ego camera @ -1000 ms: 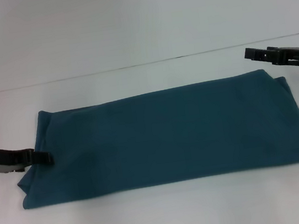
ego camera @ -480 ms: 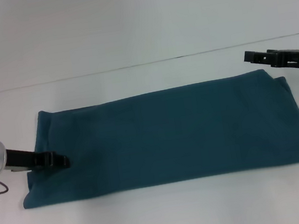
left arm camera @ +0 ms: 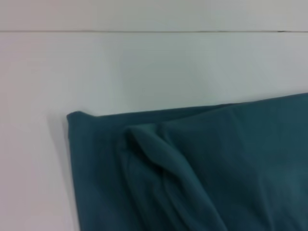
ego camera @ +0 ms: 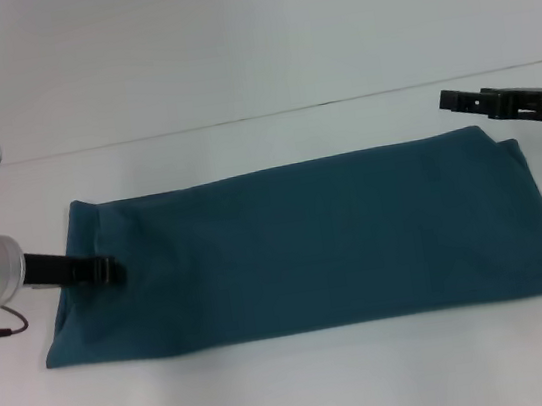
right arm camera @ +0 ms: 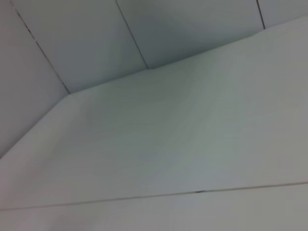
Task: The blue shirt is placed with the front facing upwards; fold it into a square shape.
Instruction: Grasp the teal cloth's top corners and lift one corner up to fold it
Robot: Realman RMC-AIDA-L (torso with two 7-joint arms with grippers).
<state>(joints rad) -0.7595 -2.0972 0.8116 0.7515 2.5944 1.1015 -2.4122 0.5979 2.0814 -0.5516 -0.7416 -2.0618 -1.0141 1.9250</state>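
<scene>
The blue shirt's short edge (ego camera: 63, 315) lies flat past the raised fold (left arm camera: 166, 163) in my left gripper, so I should let go, move back and grab that short edge too.
The blue shirt (ego camera: 307, 243) lies on the white table as a long, plain teal rectangle running left to right. My left gripper (ego camera: 111, 272) reaches in low from the left and is shut on the cloth just inside the shirt's left edge. In the left wrist view the blue shirt (left arm camera: 207, 168) shows a raised ridge of bunched cloth near its corner. My right gripper (ego camera: 457, 101) hangs above the table just beyond the shirt's far right corner, apart from the cloth. The right wrist view holds only table and wall.
The white table (ego camera: 298, 391) runs past the shirt on every side. A pale wall (ego camera: 247, 35) stands behind its back edge. A thin cable (ego camera: 1, 330) loops beside the left arm.
My left gripper has moved right, from the shirt's left edge to over the cloth, and the shirt's near left corner has drawn slightly inward. The right arm has stayed in place.
</scene>
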